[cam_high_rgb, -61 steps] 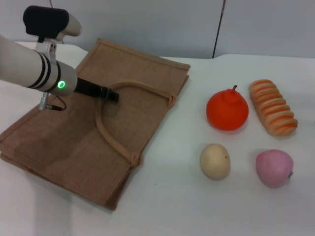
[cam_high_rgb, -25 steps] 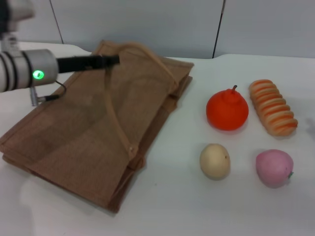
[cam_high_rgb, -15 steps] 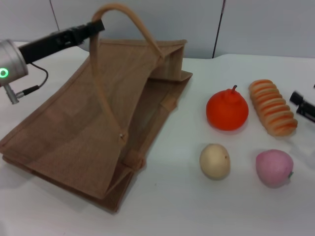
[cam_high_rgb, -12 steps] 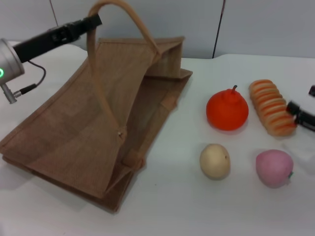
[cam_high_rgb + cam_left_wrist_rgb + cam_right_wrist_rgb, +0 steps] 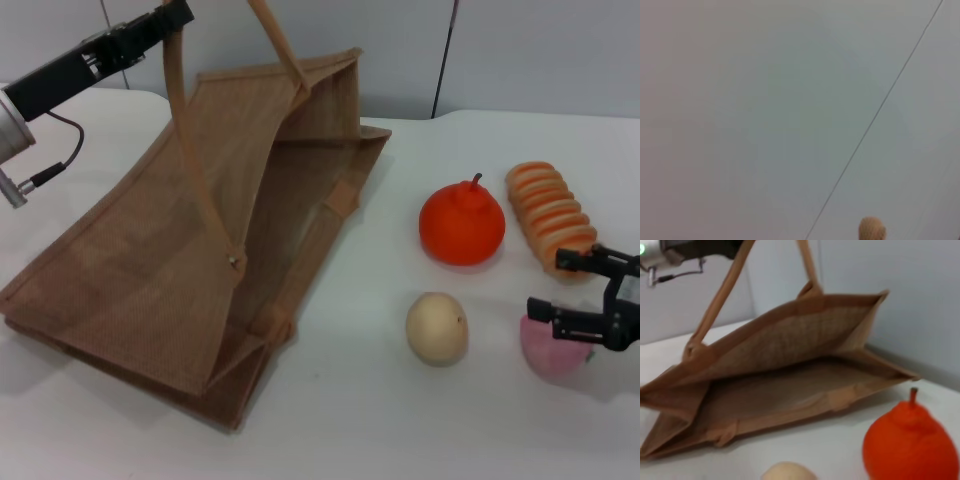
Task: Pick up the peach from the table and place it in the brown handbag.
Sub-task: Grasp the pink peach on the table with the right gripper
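Note:
I can see the pink peach [image 5: 550, 358] lying clear of the striped bread, under my right gripper's open fingers. I should keep going down until the two fingers are on either side of the peach [image 5: 556, 355].
The pink peach [image 5: 551, 352] lies on the white table at the near right, partly hidden by my right gripper. My right gripper [image 5: 548, 284] is open, with one finger over the peach's top and the other toward the striped bread. The brown handbag [image 5: 180, 260] lies on the left with its mouth facing the fruits and its upper side pulled up; its open mouth shows in the right wrist view [image 5: 790, 375]. My left gripper [image 5: 172, 15] is shut on the bag's tan handle [image 5: 185, 130] and holds it high at the far left.
A beige-yellow round fruit [image 5: 437, 327] lies left of the peach. An orange-red fruit with a stem [image 5: 461, 224] and a striped bread loaf [image 5: 550, 215] lie behind them. The orange-red fruit also shows in the right wrist view [image 5: 912, 445]. A grey wall stands behind the table.
My left gripper has lifted the handle higher, opening the bag's mouth wider. My right gripper has come in from the right and now sits over the peach.

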Controlling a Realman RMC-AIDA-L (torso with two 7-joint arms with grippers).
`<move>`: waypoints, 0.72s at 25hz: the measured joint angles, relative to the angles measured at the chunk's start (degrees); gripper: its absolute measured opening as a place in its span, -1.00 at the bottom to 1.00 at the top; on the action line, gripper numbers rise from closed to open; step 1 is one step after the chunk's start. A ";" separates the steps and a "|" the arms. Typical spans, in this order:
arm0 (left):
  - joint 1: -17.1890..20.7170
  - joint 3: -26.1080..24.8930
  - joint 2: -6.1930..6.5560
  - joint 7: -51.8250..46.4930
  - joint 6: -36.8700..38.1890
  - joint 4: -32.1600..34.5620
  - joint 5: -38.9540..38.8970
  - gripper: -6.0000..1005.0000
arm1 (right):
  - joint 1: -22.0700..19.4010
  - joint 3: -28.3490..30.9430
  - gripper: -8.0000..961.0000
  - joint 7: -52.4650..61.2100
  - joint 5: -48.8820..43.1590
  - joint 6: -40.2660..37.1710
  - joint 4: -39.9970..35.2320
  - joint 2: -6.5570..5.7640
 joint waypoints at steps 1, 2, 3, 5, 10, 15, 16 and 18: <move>0.00 0.00 0.00 0.01 0.12 -0.01 -0.03 -0.74 | 0.10 -0.75 0.80 0.40 0.00 0.00 -0.18 0.02; 0.00 0.00 0.00 0.03 0.28 -0.04 -0.04 -0.74 | 0.15 -1.18 0.80 0.66 0.00 0.00 -0.36 0.03; 0.00 0.00 0.00 0.06 0.42 -0.08 -0.06 -0.74 | 0.22 -1.40 0.80 0.85 0.00 0.00 -0.51 0.07; 0.04 -0.02 0.00 0.17 0.60 -0.12 -0.09 -0.74 | 0.41 -2.08 0.80 1.22 0.00 0.00 -0.78 0.16; 0.18 -0.70 0.00 0.26 0.63 -0.15 -0.42 -0.73 | 0.56 -3.96 0.80 2.01 0.00 -0.01 -1.32 0.26; 0.28 -0.79 0.01 0.01 0.45 -0.17 -0.68 -0.73 | 0.51 -5.98 0.80 2.89 -0.02 -0.16 -1.62 0.58; 0.26 -0.80 0.01 -0.03 0.45 -0.17 -0.68 -0.73 | 0.53 -6.17 0.80 3.24 -0.02 -0.32 -1.69 0.58; 0.15 -0.79 0.01 -0.09 0.45 -0.17 -0.70 -0.73 | 0.81 -7.23 0.80 4.35 -0.03 -0.82 -2.12 0.72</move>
